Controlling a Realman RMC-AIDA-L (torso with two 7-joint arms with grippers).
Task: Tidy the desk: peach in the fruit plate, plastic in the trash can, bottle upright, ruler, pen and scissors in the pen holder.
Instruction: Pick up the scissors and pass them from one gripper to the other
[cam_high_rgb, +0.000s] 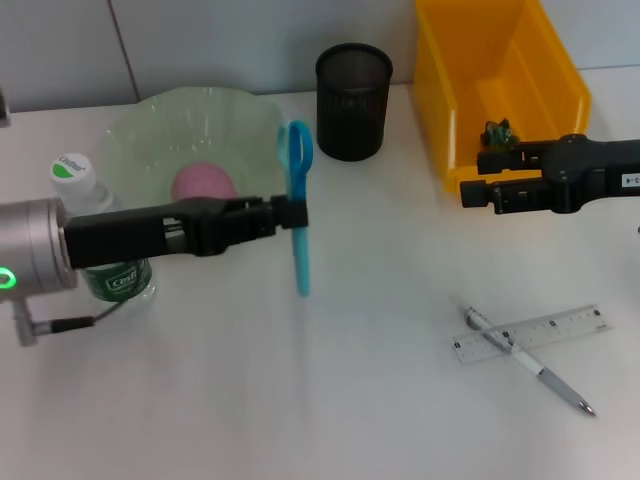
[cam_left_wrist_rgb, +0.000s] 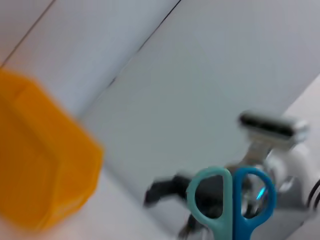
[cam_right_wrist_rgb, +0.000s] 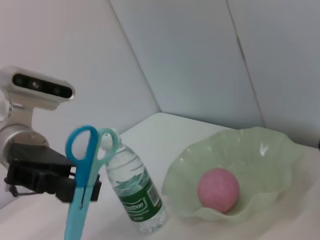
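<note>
Next, I turn the scissors with my left gripper and hold them out so my right gripper can take the blue handle (cam_high_rgb: 304, 147), because my left gripper has the scissors by their middle (cam_high_rgb: 300, 236) below the free handles.
My left gripper (cam_high_rgb: 291, 213) is shut on the blue scissors (cam_high_rgb: 299, 210), which hang upright above the table with handles up and blades down; their handles (cam_left_wrist_rgb: 232, 205) also show in the left wrist view. The black mesh pen holder (cam_high_rgb: 353, 100) stands farther back. The pink peach (cam_high_rgb: 203, 183) lies in the green fruit plate (cam_high_rgb: 140, 125). The bottle (cam_high_rgb: 100, 235) stands upright beside the plate. My right gripper (cam_high_rgb: 476, 176) is open at the yellow trash can's (cam_high_rgb: 500, 60) front corner, with crumpled plastic (cam_high_rgb: 497, 130) inside the can. The ruler (cam_high_rgb: 560, 325) and pen (cam_high_rgb: 545, 378) lie crossed at front right.
From the right wrist I see the scissors (cam_right_wrist_rgb: 80, 190) held by the left gripper (cam_right_wrist_rgb: 50, 175), the bottle (cam_right_wrist_rgb: 135, 192), and the peach (cam_right_wrist_rgb: 218, 190) in the plate (cam_right_wrist_rgb: 260, 150). A wall rises close behind the table.
</note>
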